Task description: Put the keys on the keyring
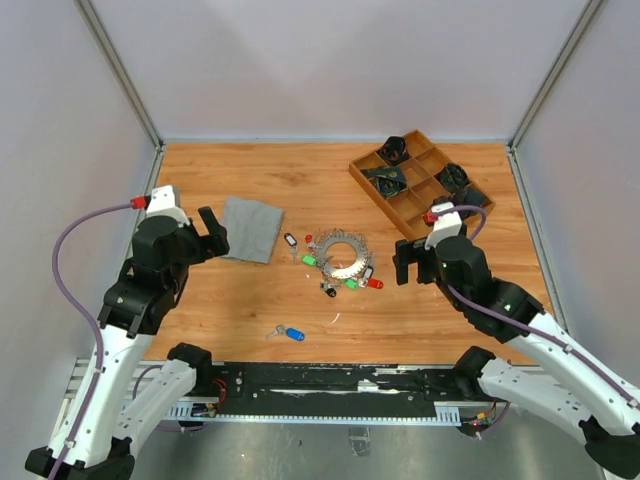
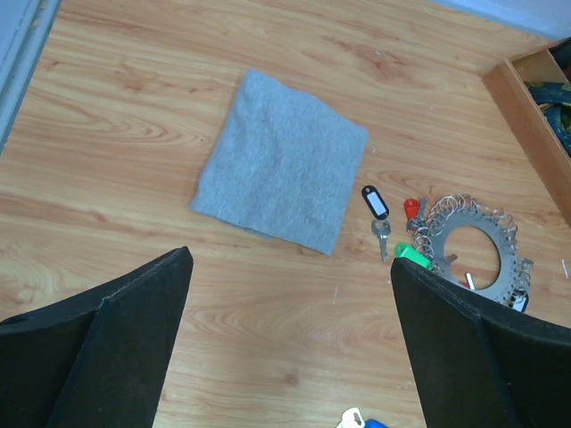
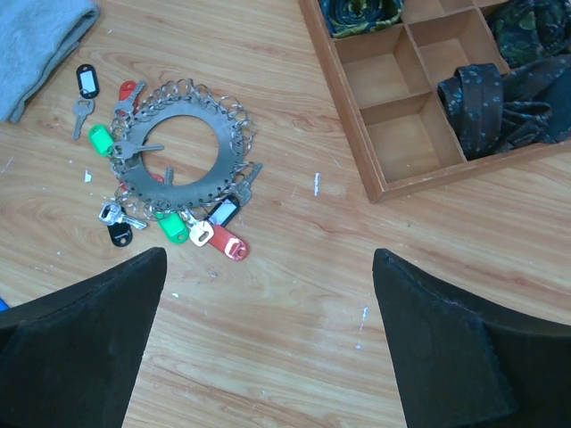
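Observation:
The far edge of the keyring (image 1: pixel 340 234) shows empty loops away from the tags. My right gripper keeps going there until its fingers close on a loop (image 1: pixel 346 233).
The keyring (image 1: pixel 340 273) lies mid-table as a grey doughnut crowded with silver keys and red, green, white and black tags; it also shows as the keyring (image 3: pixel 183 203) and the keyring (image 2: pixel 439 250). A black-tagged key (image 1: pixel 291 241) lies loose just left of it. A blue-tagged key (image 1: pixel 290 333) lies apart near the front edge, and the same blue-tagged key (image 2: pixel 357 419) shows at the bottom of my left wrist view. My left gripper (image 1: pixel 212 232) hangs open over bare wood left of the ring. My right gripper (image 1: pixel 402 262) hangs open right of it. Neither holds anything.
A grey cloth square (image 1: pixel 250 228) lies flat left of the keyring, close to my left gripper. A wooden compartment tray (image 1: pixel 378 200) with dark fabric bundles stands at the back right. Grey walls close in the table's sides and back.

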Controlling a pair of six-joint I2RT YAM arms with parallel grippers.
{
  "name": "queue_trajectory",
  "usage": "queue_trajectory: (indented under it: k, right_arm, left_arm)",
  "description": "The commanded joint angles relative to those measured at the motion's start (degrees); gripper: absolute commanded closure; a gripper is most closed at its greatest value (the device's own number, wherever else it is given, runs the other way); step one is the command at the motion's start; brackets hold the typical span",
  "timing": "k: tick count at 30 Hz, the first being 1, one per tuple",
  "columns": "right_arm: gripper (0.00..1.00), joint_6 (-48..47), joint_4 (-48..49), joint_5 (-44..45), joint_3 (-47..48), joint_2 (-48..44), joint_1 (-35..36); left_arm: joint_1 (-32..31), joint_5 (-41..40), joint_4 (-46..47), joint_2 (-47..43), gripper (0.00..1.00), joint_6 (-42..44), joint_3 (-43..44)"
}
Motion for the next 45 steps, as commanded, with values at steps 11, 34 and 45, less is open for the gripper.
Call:
queue_trajectory:
  k: [11, 34, 45]
  right_arm:
    - [0.02, 0.3, -3.8, 4.6, 0.2, 2.5, 0.3]
    - [0.28, 0.2, -2.0, -14.6, 16.3, 40.8, -5.9]
    - [0.50, -3.0, 4.2, -25.9, 25.3, 53.5, -13.6]
  left_arm:
    - [0.4, 0.9, 3.3, 0.6, 0.00, -0.5, -1.5]
    - [0.4, 5.0, 6.7, 2.1, 0.00, -2.4, -5.3]
    - [0.4, 6.8, 7.4, 3.1, 0.00, -1.8, -5.7]
